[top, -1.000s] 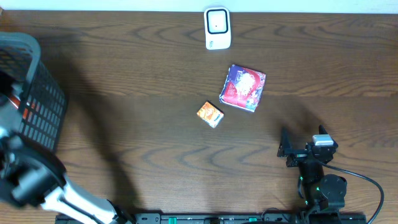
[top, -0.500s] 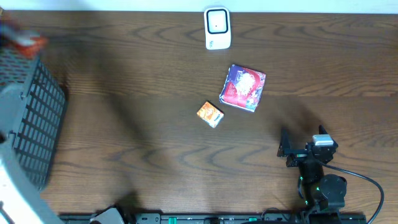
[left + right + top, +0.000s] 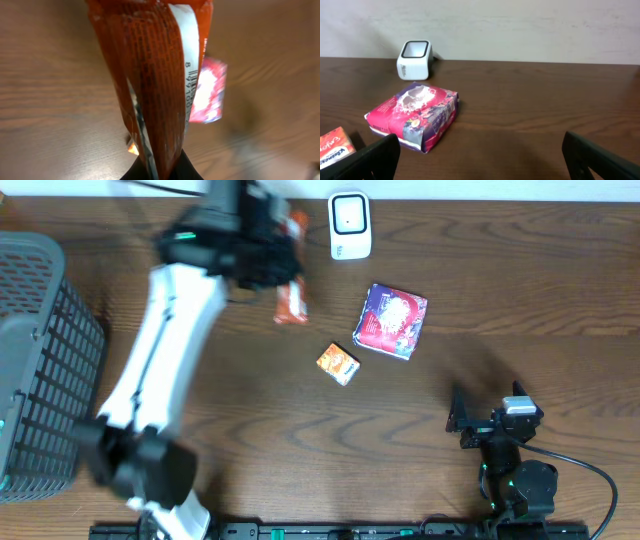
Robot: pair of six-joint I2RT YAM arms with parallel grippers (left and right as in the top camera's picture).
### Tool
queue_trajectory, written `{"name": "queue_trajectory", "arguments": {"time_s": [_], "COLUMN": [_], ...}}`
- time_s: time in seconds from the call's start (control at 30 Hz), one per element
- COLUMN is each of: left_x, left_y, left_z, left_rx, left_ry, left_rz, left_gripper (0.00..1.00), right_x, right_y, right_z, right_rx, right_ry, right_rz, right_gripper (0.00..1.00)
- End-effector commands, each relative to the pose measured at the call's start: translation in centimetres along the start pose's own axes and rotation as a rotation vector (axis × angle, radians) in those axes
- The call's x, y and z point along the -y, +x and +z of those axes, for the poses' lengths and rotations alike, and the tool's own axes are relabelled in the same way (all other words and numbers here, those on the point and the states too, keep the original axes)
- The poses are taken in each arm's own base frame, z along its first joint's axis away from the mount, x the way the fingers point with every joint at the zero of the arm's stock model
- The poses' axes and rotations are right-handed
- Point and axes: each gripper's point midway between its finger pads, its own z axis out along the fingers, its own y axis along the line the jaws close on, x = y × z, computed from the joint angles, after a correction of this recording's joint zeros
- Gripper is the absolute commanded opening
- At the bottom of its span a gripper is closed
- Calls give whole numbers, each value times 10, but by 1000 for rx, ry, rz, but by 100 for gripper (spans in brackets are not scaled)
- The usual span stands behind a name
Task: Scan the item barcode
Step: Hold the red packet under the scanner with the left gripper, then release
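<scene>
The way from the orange-red snack packet [image 3: 292, 302] to the purple-pink packet [image 3: 391, 321] is open, so my left gripper should keep moving the snack packet over and let go of it next to the purple-pink packet.
My left gripper [image 3: 283, 265] is shut on an orange-red snack packet [image 3: 291, 300], held above the table just left of the white scanner [image 3: 349, 225]. In the left wrist view the packet [image 3: 152, 75] rises out of the shut jaws and shows a white strip with a printed code [image 3: 187, 60]. My right gripper [image 3: 468, 420] rests open near the front right edge, with nothing between its fingers [image 3: 372, 160]. From there the scanner [image 3: 414, 59] stands at the back of the table.
A purple-pink packet [image 3: 391, 321] and a small orange box [image 3: 338, 364] lie mid-table, right of and below the held packet. A dark mesh basket [image 3: 45, 360] stands at the left edge. My left arm stretches diagonally from the front left.
My left arm has swung from over the basket at the far left to the back middle, carrying the orange-red packet to just left of the scanner. The right arm has not moved.
</scene>
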Motion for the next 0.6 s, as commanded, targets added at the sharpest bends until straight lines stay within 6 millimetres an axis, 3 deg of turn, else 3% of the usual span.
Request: {"name": "queue_trajectory", "arguments": {"time_s": [0.0,0.13,0.27,0.4,0.57], "left_x": [-11,-24,-1,16,16], "left_y": [18,43,66,79,96], "left_z": [51,102,143,169,185], "left_rx": [-92,-202,-280,-301,-327], "left_ry": [-113,-192,-71,-38,-112], "left_rz": [145,195,157,84,-55], "left_gripper": [7,7,7,7,7], "right_x": [-2,-2,-2,-2,-2], "right_y": [1,1,1,1,1], "right_z": [0,0,0,0,0], "right_rx": [-2,-2,-2,-2,-2], "right_ry": [-8,-8,-8,-8,-8], "right_rz": [10,10,10,10,10], "right_gripper": [99,99,99,99,99]}}
